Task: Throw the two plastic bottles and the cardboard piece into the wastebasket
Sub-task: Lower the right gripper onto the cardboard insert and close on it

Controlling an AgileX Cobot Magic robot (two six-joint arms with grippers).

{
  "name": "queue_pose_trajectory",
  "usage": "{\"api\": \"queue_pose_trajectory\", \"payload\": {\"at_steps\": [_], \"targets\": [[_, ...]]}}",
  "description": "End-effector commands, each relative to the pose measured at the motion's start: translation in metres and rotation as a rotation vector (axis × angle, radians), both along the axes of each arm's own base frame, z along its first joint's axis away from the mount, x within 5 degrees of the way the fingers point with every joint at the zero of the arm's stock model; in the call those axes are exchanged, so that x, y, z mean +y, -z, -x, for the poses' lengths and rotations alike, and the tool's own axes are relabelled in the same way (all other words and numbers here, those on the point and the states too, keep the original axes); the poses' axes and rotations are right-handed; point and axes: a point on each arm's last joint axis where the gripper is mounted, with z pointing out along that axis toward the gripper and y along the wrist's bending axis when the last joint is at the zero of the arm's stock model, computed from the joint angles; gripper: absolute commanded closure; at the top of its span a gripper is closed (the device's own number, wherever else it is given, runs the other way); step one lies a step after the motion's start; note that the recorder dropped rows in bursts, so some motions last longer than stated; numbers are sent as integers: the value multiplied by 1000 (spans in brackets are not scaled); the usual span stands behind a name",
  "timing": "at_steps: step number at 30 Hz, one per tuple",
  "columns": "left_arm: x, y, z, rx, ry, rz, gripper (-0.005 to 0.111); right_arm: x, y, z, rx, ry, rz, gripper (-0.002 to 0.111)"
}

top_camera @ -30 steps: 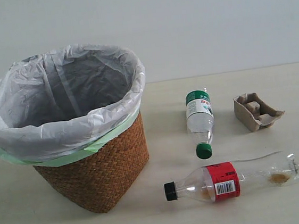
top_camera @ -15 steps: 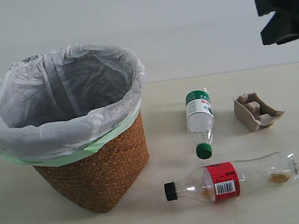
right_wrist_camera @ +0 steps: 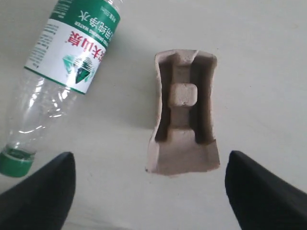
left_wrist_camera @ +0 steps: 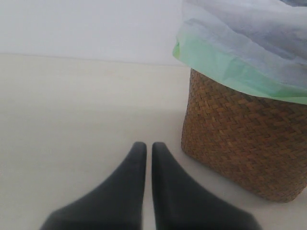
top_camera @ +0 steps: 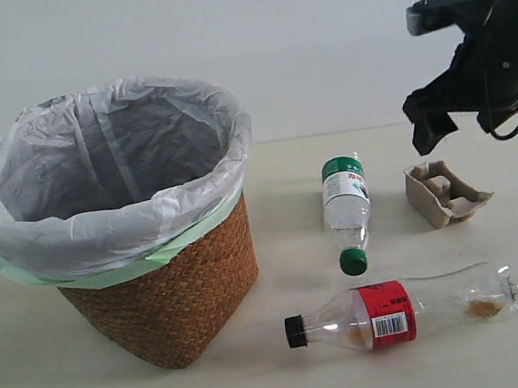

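My right gripper keeps lowering until its fingers are on either side of the cardboard piece (right_wrist_camera: 182, 110), along its long sides, then closes: they line up with its narrow width, clear of the green-capped bottle (top_camera: 347, 208).
The wicker wastebasket (top_camera: 168, 296) with its white bag stands at the left; its woven side (left_wrist_camera: 244, 139) fills one part of the left wrist view. The green-capped bottle (top_camera: 346, 211) (right_wrist_camera: 62, 72) lies on the table beside the grey-brown cardboard piece (top_camera: 444, 191) (right_wrist_camera: 184, 115). Nearer the front lies the slim red-label bottle (top_camera: 401, 311). My right gripper (top_camera: 424, 130) (right_wrist_camera: 151, 191) hangs open above the cardboard piece, holding nothing. My left gripper (left_wrist_camera: 149, 149) is shut and empty, low over the table next to the basket; the exterior view does not show it.
The pale table (top_camera: 498, 354) runs back to a plain white wall (top_camera: 318, 49). The right arm's black body (top_camera: 494, 49) reaches in from the upper right. Bare tabletop (left_wrist_camera: 72, 110) lies beside the basket in the left wrist view.
The right arm has come in from the upper right and moved down and left, its gripper now hanging over the cardboard piece. Bottles, cardboard and basket have not moved.
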Motion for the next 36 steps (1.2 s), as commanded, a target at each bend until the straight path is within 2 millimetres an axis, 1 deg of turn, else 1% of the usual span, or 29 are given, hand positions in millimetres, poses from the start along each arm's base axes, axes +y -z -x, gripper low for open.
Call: {"api": "queue_pose_trajectory", "payload": {"at_steps": [1, 6, 7, 11, 13, 17, 19, 23, 26, 31, 32, 33, 36], "targets": [[0, 1, 0, 0, -3, 5, 103, 0, 29, -19, -10, -23, 26, 33], [0, 1, 0, 0, -3, 5, 103, 1, 59, -33, -9, -33, 44, 33], [0, 1, 0, 0, -3, 5, 103, 2, 70, -38, -11, -32, 46, 33], [0, 1, 0, 0, -3, 5, 103, 1, 93, -46, -18, -50, 83, 33], [0, 1, 0, 0, -3, 5, 103, -1, 97, -48, -20, -64, 112, 33], [0, 1, 0, 0, -3, 5, 103, -1, 98, -50, -37, -62, 109, 33], [0, 1, 0, 0, -3, 5, 103, -1, 105, -51, -24, -63, 113, 33], [0, 1, 0, 0, -3, 5, 103, 0, 128, -53, 18, -52, 114, 33], [0, 1, 0, 0, -3, 5, 103, 0, 137, -53, 33, -51, 115, 33], [0, 1, 0, 0, -3, 5, 103, 0, 142, -53, 46, -39, 111, 34], [0, 1, 0, 0, -3, 5, 103, 0, 142, -53, 51, -36, 110, 37], [0, 1, 0, 0, -3, 5, 103, 0, 143, -53, 55, -18, 102, 48], [0, 1, 0, 0, -3, 5, 103, -1, 140, -52, 66, 41, 78, 94]]}}
